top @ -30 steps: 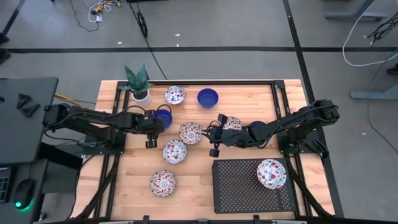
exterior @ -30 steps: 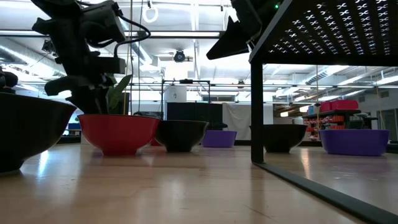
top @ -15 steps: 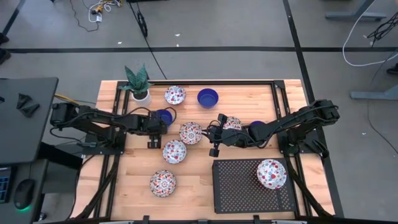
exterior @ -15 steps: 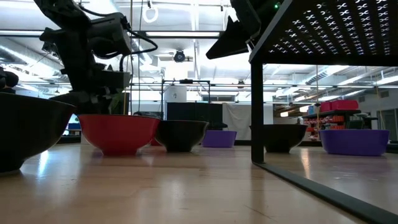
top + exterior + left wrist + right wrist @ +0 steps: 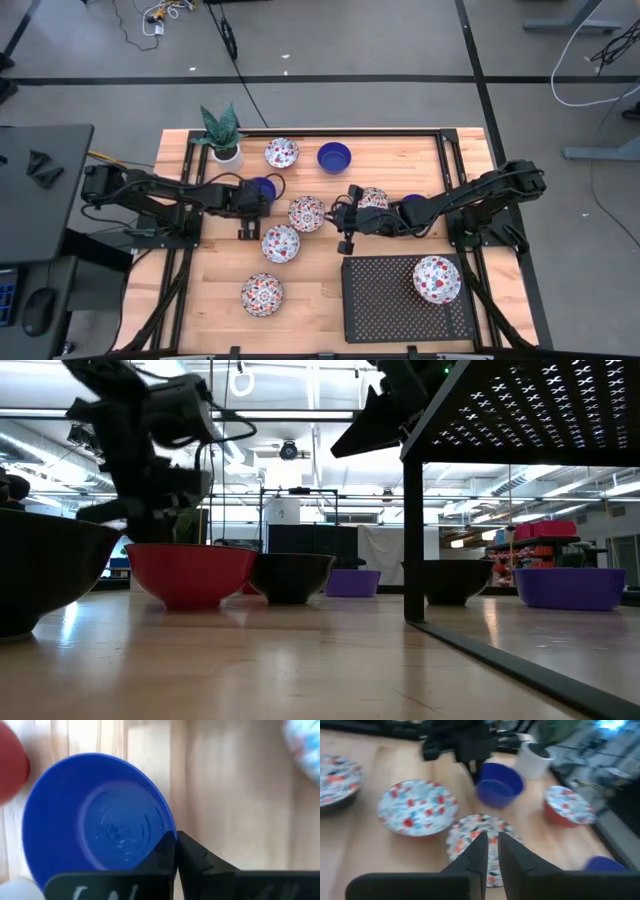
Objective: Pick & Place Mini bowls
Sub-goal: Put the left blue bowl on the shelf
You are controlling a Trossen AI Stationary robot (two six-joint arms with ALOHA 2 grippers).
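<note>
The blue bowl in my left gripper (image 5: 264, 188) is a long way from the black perforated shelf. So my right gripper should open and take the bowl's free rim (image 5: 273, 188) midway.
A cobalt blue mini bowl (image 5: 267, 184) (image 5: 100, 820) stands left of centre, and my left gripper (image 5: 176, 845) (image 5: 255, 192) is shut on its rim. My right gripper (image 5: 492, 845) (image 5: 338, 212) hangs over the table's middle. Its fingers are a narrow gap apart with nothing between them, and they point toward a floral mini bowl (image 5: 307, 213) (image 5: 480, 840) that sits on the table beyond and below them. Another floral bowl (image 5: 373, 197) and a blue bowl (image 5: 412, 203) lie partly under the right arm. My left gripper pinches the blue bowl's rim (image 5: 169, 834) on the side toward the table's near edge. One finger (image 5: 162, 851) is inside the bowl and the other is outside. The fingers slant steeply down from the table's left. In the right wrist view the bowl (image 5: 500, 785) stands upright on the table.
More floral bowls sit at the far left (image 5: 281, 153), left of centre (image 5: 281, 243) and near the front (image 5: 262, 293). A blue bowl (image 5: 334, 156) is at the far middle. A raised black perforated shelf (image 5: 390, 300) carries a floral bowl (image 5: 437, 278). A potted plant (image 5: 225, 140) stands far left.
My left gripper has edged toward the table's right and a little down, onto the blue bowl's rim. The bowl has stayed where it was. My right arm has kept still.
</note>
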